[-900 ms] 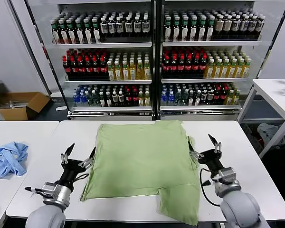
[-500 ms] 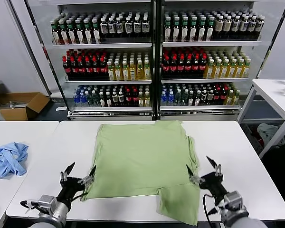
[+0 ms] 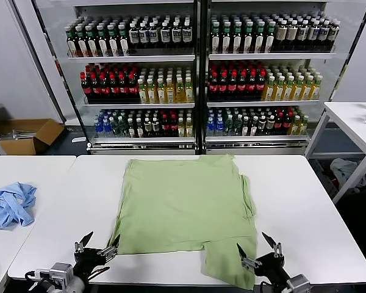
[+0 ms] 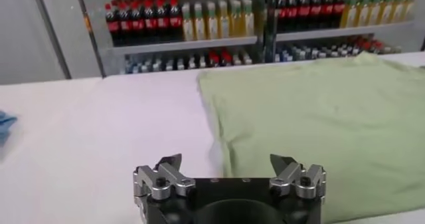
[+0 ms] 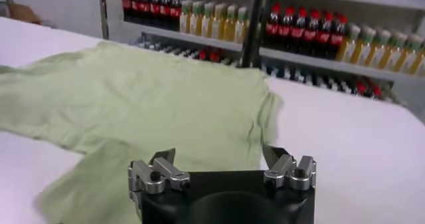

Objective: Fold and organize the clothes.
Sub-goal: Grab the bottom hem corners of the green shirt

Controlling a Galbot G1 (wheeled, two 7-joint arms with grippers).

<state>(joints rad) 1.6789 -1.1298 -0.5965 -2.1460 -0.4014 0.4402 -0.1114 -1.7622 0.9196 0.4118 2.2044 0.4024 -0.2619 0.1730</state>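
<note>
I should keep lowering my right gripper, its open fingers either side of the flap's side edge [image 3: 255, 246], until they reach the cloth [image 3: 249, 278] partway along that edge, then close there.
The light green shirt [image 3: 186, 207] lies flat on the white table [image 3: 299, 201], plain side up, with one flap reaching the near edge at the right [image 3: 229, 268]. My left gripper [image 3: 97, 243] hovers open at the near edge, just left of the shirt's near left corner. My right gripper [image 3: 257, 249] hangs open at the near edge, beside the flap's right side. The left wrist view shows the shirt [image 4: 319, 119] ahead of the open left gripper [image 4: 229, 160]. From the right wrist, the shirt [image 5: 133, 99] spreads beyond the open right gripper [image 5: 216, 153]. Neither holds anything.
A crumpled light blue garment [image 3: 11, 204] lies on the neighbouring table at the left. Shelves of bottles [image 3: 198, 73] stand behind the table. Another white table [image 3: 354, 122] is at the far right, and a cardboard box [image 3: 24, 135] sits on the floor at the left.
Both grippers have drawn back toward the near edge of the table, away from the shirt's sides, staying open. The shirt has not moved.
</note>
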